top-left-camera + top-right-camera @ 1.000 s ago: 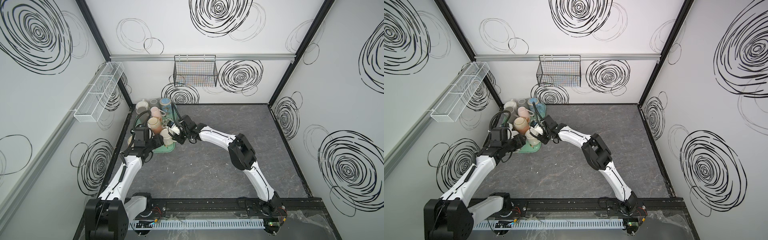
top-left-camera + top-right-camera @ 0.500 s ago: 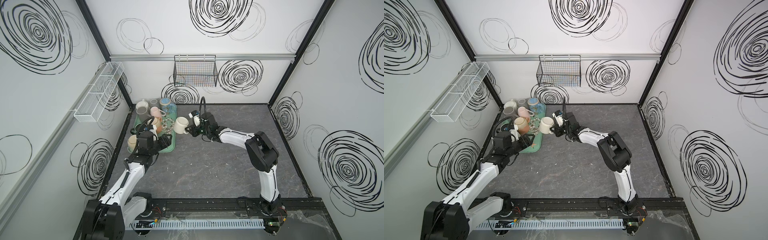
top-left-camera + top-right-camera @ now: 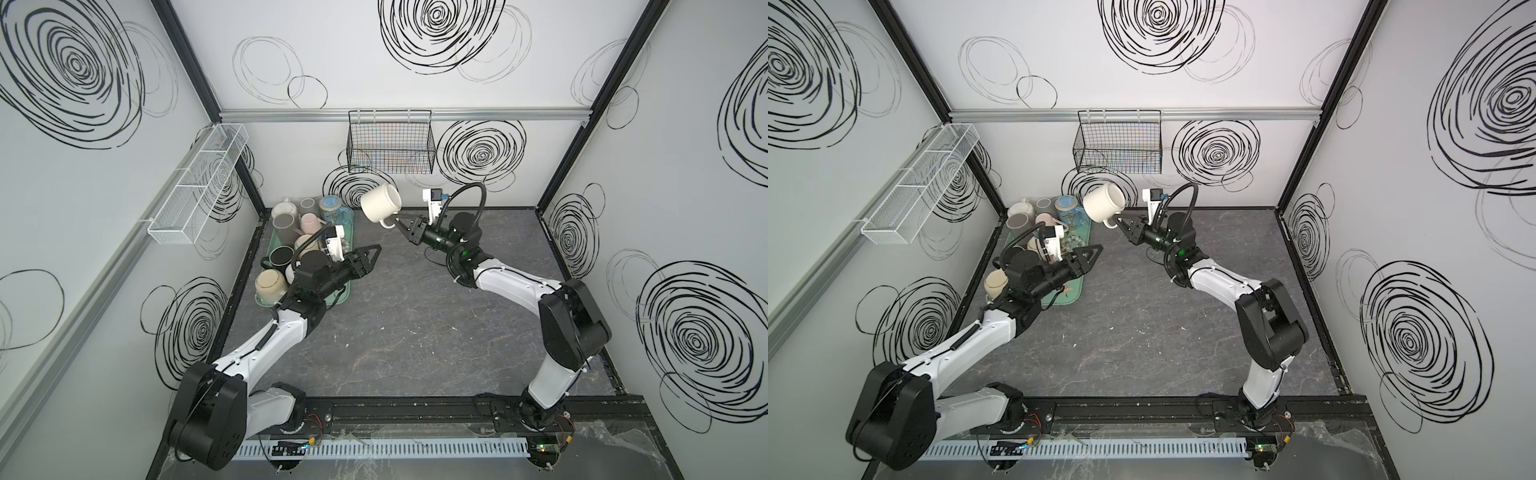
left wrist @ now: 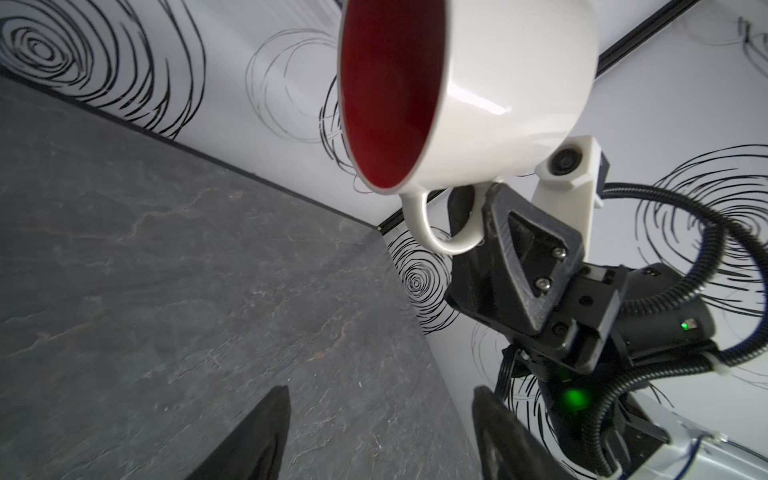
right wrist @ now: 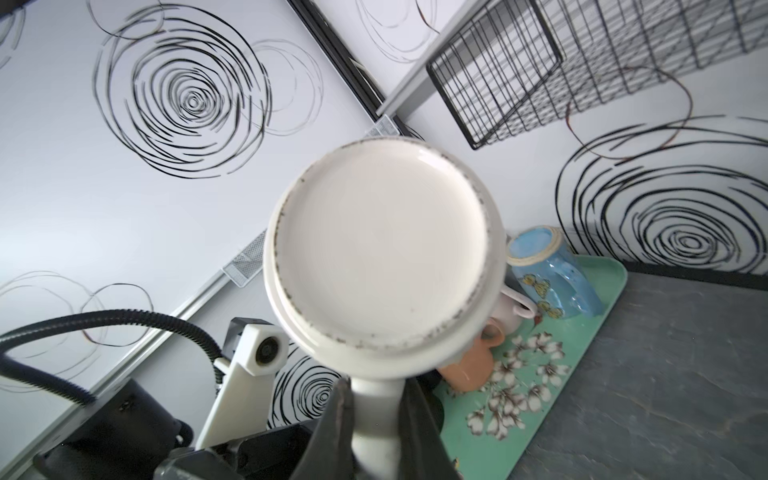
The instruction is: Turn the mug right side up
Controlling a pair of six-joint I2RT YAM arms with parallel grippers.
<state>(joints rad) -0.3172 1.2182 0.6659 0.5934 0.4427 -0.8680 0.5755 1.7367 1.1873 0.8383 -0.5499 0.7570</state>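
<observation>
The mug's base faces my right gripper, its opening tipping down, so my left gripper should grab the mug's handle from the opening's side before righting the mug.
A white mug with a red inside hangs in the air above the table's back, just right of the tray. My right gripper is shut on its handle. The mug lies tilted on its side. Its base faces the right wrist camera, and its red mouth faces down and left toward my left gripper. My left gripper stands open and empty over the tray's right edge, below and left of the mug and apart from it.
A green flowered tray at the back left holds several other mugs, among them a blue one. A black wire basket hangs on the back wall above the mug. A white mesh shelf is on the left wall.
My right gripper has carried the mug up and to the right, off the tray. My left gripper has drawn back from the mugs, turned toward the right and opened wider.
</observation>
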